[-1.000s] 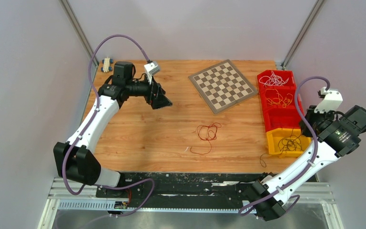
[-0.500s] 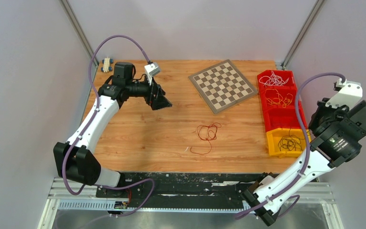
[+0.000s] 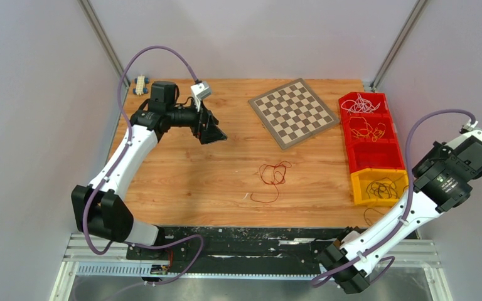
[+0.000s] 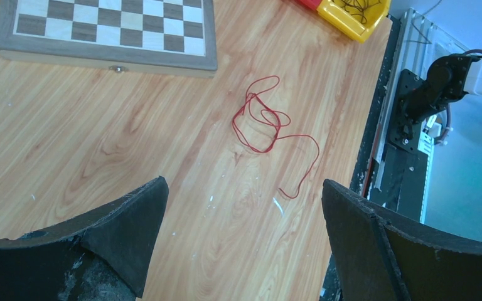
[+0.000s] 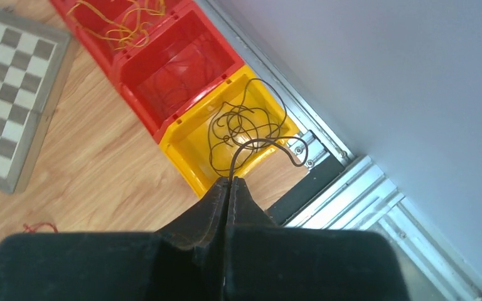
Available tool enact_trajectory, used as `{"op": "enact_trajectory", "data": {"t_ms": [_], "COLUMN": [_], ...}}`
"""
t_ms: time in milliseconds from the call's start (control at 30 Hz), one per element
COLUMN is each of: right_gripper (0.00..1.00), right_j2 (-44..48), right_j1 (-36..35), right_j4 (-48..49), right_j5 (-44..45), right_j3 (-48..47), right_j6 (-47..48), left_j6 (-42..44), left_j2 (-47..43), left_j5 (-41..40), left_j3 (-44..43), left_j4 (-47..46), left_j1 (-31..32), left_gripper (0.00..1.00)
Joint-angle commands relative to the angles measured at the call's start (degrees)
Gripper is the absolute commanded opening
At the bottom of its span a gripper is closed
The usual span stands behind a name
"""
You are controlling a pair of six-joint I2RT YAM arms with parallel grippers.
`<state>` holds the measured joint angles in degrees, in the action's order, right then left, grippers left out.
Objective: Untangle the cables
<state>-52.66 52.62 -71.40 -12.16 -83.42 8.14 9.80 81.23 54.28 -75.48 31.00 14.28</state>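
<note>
The dark brown cable (image 5: 235, 162) is in my right gripper beyond the yellow bin. My right gripper should turn toward the red bins so that my left gripper can reach the loops (image 3: 383, 187).
A red cable (image 3: 273, 175) lies in loose loops on the wooden table's middle; it also shows in the left wrist view (image 4: 260, 122). My left gripper (image 3: 212, 133) hangs open and empty over the back left of the table, well short of that cable (image 4: 243, 183). My right gripper (image 5: 229, 182) is shut on a dark brown cable (image 5: 245, 125), held above the yellow bin (image 5: 185, 157). The cable's loops lie in that bin and one end curls over its rim. In the top view the right fingers are hidden under the wrist.
A row of bins stands at the right edge: red ones hold white cables (image 3: 359, 103) and yellow-orange cables (image 3: 368, 129), and the yellow bin (image 3: 359, 187) is nearest. A chessboard (image 3: 294, 113) lies at the back. A small object (image 3: 140, 84) sits in the back left corner.
My right arm has swung to the right and up from the bins, still pinching the dark cable, part of which still shows in front of the yellow bin. The left arm has not moved.
</note>
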Motion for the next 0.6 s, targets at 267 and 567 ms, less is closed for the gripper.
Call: {"op": "enact_trajectory", "data": {"t_ms": [267, 567], "right_gripper": [0.0, 0.0], "right_j2": [-0.9, -2.8], "right_j1": [-0.15, -0.15], "right_j4": [13.79, 13.0], "right_j5": [13.47, -9.43], "right_j3": [7.56, 0.82], "right_j6": [-22.18, -31.53], "left_j6": [0.26, 1.73], "left_j2": [2.79, 5.04], "left_j5": [1.87, 1.89], "left_j3": [-2.99, -5.73], "left_j4": [-1.5, 0.17], "left_j1": [0.48, 0.48], "left_gripper": [1.0, 1.0]}}
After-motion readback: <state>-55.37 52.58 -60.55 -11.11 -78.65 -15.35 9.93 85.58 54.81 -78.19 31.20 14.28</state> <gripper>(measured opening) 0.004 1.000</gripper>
